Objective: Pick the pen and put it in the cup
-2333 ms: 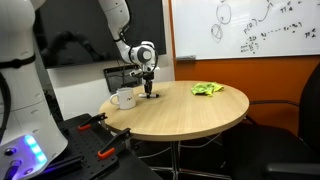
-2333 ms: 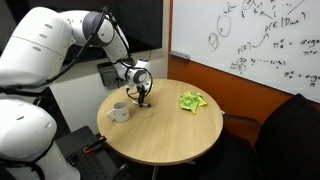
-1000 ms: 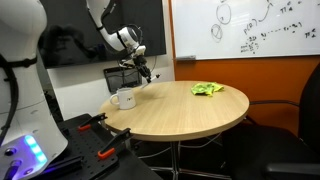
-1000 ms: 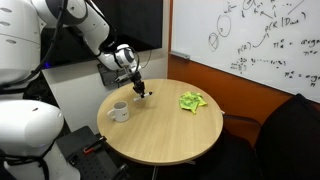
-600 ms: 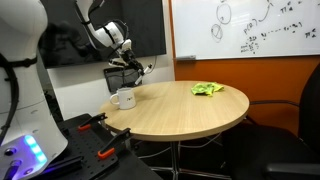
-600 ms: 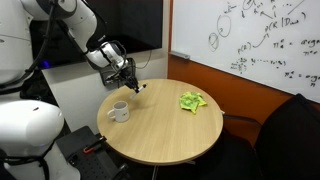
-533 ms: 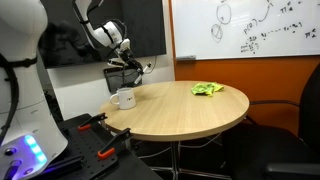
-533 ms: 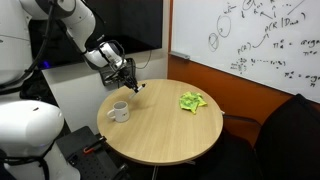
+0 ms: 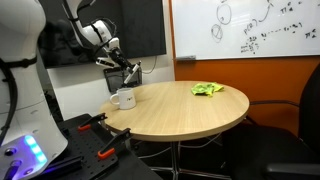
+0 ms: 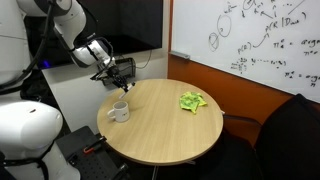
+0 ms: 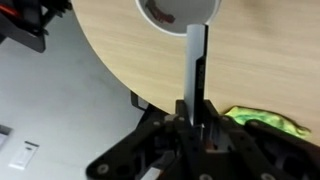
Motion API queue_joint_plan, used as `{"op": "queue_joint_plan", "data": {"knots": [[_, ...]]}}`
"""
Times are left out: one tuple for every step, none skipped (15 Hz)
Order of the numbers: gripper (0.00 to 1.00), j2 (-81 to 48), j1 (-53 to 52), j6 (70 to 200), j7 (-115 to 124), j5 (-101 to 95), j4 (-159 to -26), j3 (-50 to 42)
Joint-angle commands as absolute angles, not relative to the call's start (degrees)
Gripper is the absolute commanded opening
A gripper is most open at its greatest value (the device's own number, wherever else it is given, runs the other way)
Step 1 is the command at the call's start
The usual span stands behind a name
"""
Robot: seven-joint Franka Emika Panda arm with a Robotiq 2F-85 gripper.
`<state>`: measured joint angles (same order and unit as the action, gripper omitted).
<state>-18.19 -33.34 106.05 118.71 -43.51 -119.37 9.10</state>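
Note:
I should tilt the pen upright with my gripper because it slants beside the cup's opening. I should bring the pen's tip over the white cup's opening [image 10: 120, 104] before I lower it.
My gripper [image 9: 126, 74] [image 10: 121, 76] is shut on the pen [image 11: 195, 70], a slim grey and black stick that points away from the jaws [image 11: 192, 122] in the wrist view. The white cup [image 9: 125, 98] [image 10: 119, 111] stands near the edge of the round wooden table [image 9: 190, 115] [image 10: 170, 130]. In both exterior views the gripper hangs in the air above the cup. In the wrist view the pen tip points toward the cup's rim [image 11: 178, 12] at the top of the frame.
A green crumpled cloth [image 9: 207, 89] [image 10: 192, 101] [image 11: 262, 122] lies on the far side of the table. A whiteboard [image 9: 245, 28] hangs on the wall behind. A dark chair [image 10: 285, 130] stands beside the table. Red-handled tools [image 9: 100, 122] lie on a black surface below the table.
The gripper has lifted from the table with the pen and moved sideways toward the cup, now hanging above it.

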Motion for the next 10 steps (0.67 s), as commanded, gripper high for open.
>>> {"op": "queue_joint_plan", "data": {"knots": [[0.05, -16.37, -31.06, 106.02, 117.16, -41.81, -119.97, 12.86], [0.22, -18.06, -31.47, 105.58, 118.86, -43.54, -119.16, 12.94], [0.22, -17.81, -31.23, 105.60, 118.74, -43.38, -119.16, 13.39], [0.22, -17.67, -31.02, 105.60, 118.66, -43.33, -119.16, 13.48], [0.22, -17.63, -30.75, 105.60, 118.60, -43.32, -119.16, 13.48], [0.22, -17.63, -30.51, 105.60, 118.58, -43.31, -119.16, 13.50], [0.22, -17.63, -30.44, 105.60, 118.58, -43.30, -119.16, 13.52], [0.22, -17.63, -30.45, 105.60, 118.58, -43.27, -119.16, 13.56], [0.22, -17.63, -30.46, 105.61, 118.58, -43.25, -119.17, 13.60], [0.22, -17.63, -30.47, 105.61, 118.57, -43.25, -119.17, 13.64]]}}
